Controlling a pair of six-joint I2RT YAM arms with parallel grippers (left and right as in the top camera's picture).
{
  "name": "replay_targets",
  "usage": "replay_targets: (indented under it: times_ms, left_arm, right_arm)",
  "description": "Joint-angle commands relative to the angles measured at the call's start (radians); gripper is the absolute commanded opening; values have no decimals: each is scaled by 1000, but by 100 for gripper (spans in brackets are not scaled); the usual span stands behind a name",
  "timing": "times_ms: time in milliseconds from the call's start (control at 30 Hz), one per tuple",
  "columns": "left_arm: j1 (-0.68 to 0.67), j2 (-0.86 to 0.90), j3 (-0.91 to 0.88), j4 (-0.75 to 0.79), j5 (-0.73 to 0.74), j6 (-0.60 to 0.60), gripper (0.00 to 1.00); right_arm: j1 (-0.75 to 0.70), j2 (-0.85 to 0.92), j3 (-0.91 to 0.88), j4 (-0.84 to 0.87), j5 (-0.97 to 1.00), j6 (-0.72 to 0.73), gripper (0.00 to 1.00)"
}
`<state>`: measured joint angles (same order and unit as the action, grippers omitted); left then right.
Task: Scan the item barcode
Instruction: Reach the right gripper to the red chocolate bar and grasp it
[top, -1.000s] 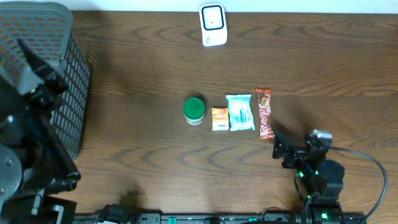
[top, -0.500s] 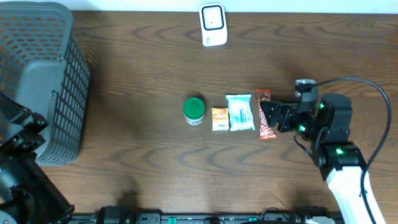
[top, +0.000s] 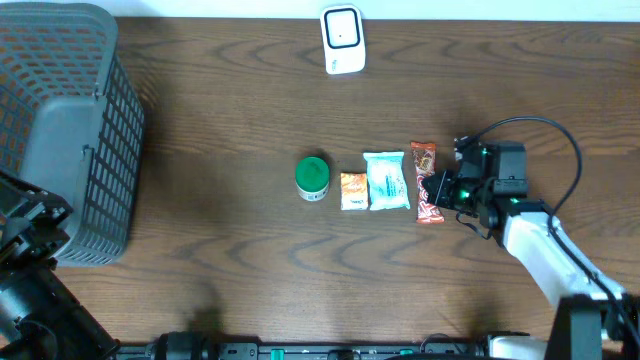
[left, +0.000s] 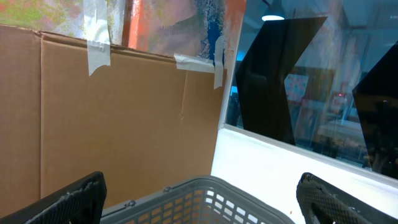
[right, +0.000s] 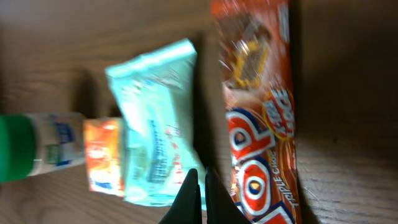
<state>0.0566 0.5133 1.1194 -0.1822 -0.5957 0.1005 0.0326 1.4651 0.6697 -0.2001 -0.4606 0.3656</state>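
The chocolate bar is close beside the light blue packet (top: 411, 180). Next, I pull the bar clear with my right gripper, then open the gripper and grab the bar across its middle (top: 426, 182) first.
Several items lie in a row mid-table: a green-capped bottle (top: 313, 178), a small orange packet (top: 353, 190), a light blue packet (top: 386, 181) and a red-orange chocolate bar (top: 426, 182). The white scanner (top: 342, 40) stands at the far edge. My right gripper (top: 437, 188) is shut at the bar's right side. In the right wrist view its closed tips (right: 199, 171) hover over the gap between the blue packet (right: 155, 118) and the bar (right: 261, 118), gripping nothing. My left gripper (left: 199, 199) is open, pointing over the basket rim (left: 205, 186).
A large grey mesh basket (top: 60, 130) fills the table's left end, with the left arm (top: 25, 260) beside it at the front left. Behind the basket, the left wrist view shows a cardboard panel (left: 112, 118). The right arm's cable (top: 560, 150) loops over the table's right side.
My right arm swung from the table's front edge up to the chocolate bar, and its jaws went from wide open to shut. The left arm drew back toward the front left corner.
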Motion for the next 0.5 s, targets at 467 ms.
replay_targets:
  times_ms: [467]
  left_arm:
    - [5, -8, -4, 16, 13, -17, 98]
  right_arm:
    - [14, 134, 33, 16, -61, 53, 1]
